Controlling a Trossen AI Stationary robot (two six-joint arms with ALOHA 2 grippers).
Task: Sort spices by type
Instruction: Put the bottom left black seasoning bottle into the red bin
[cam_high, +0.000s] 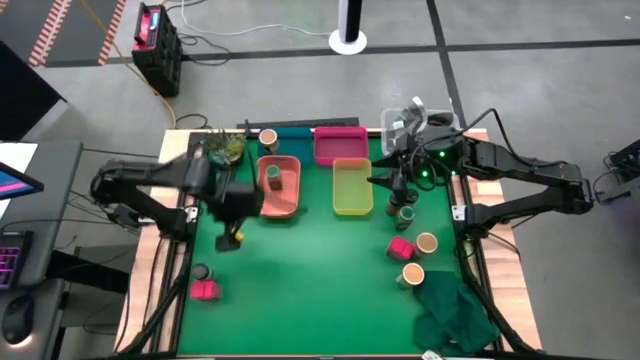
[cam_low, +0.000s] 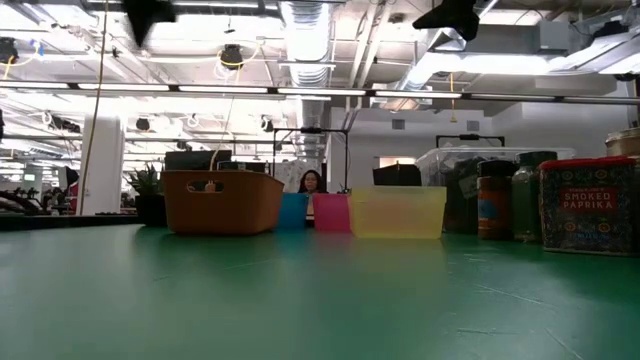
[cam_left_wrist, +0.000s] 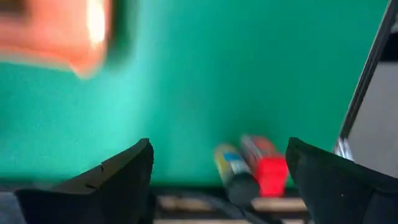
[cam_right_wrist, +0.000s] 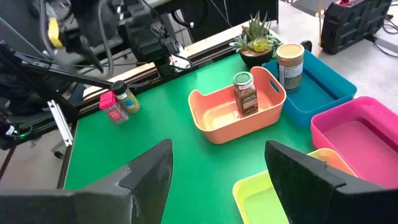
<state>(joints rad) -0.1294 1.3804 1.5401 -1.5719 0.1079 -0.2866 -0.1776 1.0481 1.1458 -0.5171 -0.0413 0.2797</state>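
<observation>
My left gripper should keep moving toward the dark-topped jar (cam_high: 200, 271) until the open fingers, which are in line with the jar, are on either side of its lid (cam_left_wrist: 242, 189), and then close.
My left gripper (cam_left_wrist: 219, 149) (cam_high: 232, 236) is open and empty over the green table, near the orange tray (cam_high: 280, 190). Beyond its fingers a dark-topped jar (cam_left_wrist: 235, 176) and a pink box (cam_left_wrist: 268, 169) lie on the table near the near left edge (cam_high: 203, 282). My right gripper (cam_right_wrist: 219, 149) (cam_high: 400, 188) is open and empty, raised beside the yellow tray (cam_high: 352, 187). One jar (cam_right_wrist: 245, 93) stands in the orange tray. A tan-topped jar (cam_right_wrist: 290, 65) stands in the teal tray. A dark green-topped jar (cam_high: 405, 213), a pink box (cam_high: 400, 247) and two tan-topped jars (cam_high: 427, 243) (cam_high: 413, 273) stand on the right.
A pink tray (cam_high: 340, 145) sits behind the yellow one. A potted plant (cam_high: 225, 148) stands at the far left, a clear box (cam_high: 410, 125) at the far right. A green cloth (cam_high: 455, 312) lies at the near right corner. Open green table lies in the middle.
</observation>
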